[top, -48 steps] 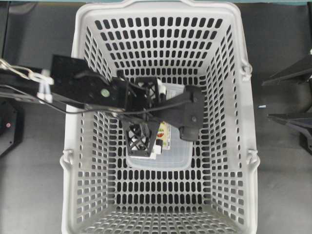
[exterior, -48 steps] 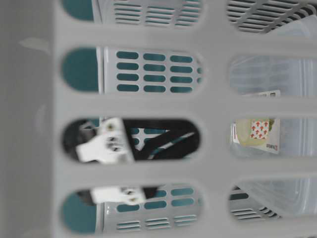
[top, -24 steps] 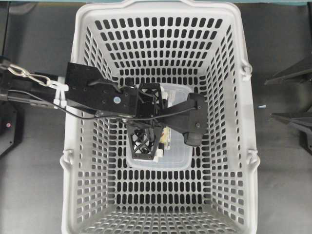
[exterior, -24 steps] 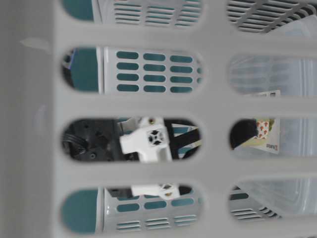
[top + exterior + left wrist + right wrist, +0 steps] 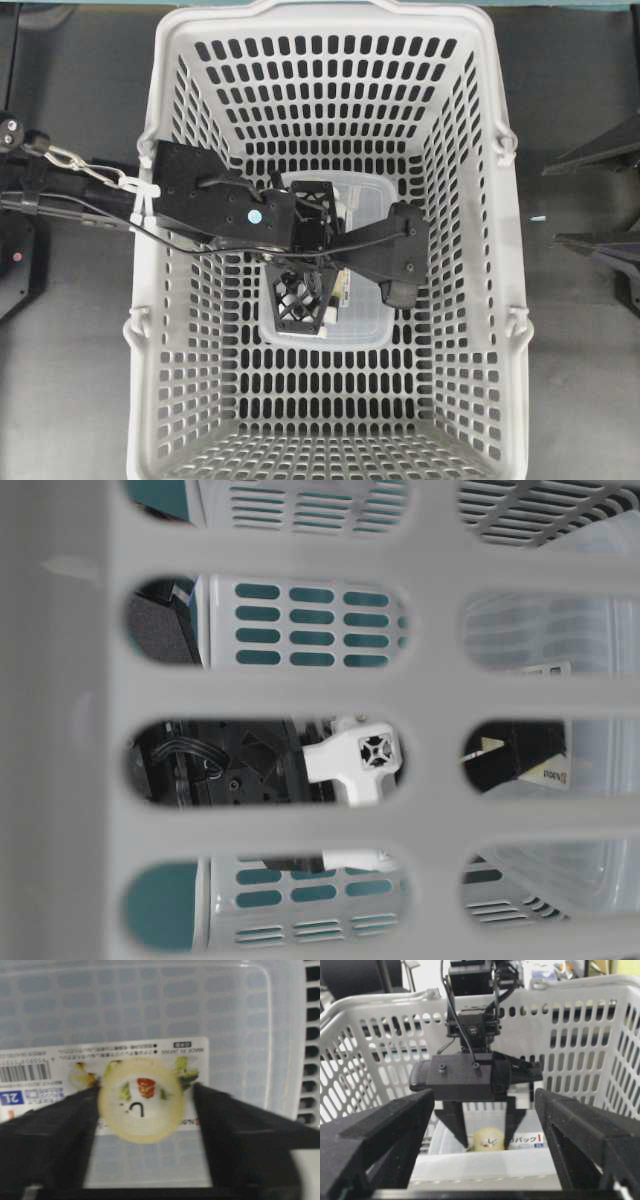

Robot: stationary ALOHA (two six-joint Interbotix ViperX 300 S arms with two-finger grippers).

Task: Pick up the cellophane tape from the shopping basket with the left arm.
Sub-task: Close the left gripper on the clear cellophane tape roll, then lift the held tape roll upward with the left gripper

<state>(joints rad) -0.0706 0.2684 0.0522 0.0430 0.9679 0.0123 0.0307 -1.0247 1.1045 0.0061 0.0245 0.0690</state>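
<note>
My gripper will lift the tape (image 5: 142, 1133), which will come free and leave the clear box behind, since the cellophane tape's pale-yellow rim (image 5: 178, 1105) looks smooth and closed.
The cellophane tape (image 5: 141, 1100), a pale-yellow ring, lies flat on the labelled lid of the clear box (image 5: 150, 1005) inside the shopping basket (image 5: 145, 300). My left gripper (image 5: 145, 1125) is open and reaches down into the basket, with one black finger (image 5: 50, 1140) at the tape's left edge and the other (image 5: 240, 1135) a little off its right edge. The right wrist view shows the tape (image 5: 488, 1139) between those fingers. In the overhead view the left arm (image 5: 230, 210) hides the tape. My right gripper (image 5: 484, 1102) is open and empty outside the basket.
The clear box (image 5: 370, 320) fills the middle of the basket floor. The basket's slotted walls (image 5: 580, 1025) stand all round the left arm. The right arm (image 5: 600, 200) is held above the dark table beside the basket's right wall.
The left arm has moved lower into the basket. Its fingers now flank the tape, and one finger covers part of the label in the table-level view.
</note>
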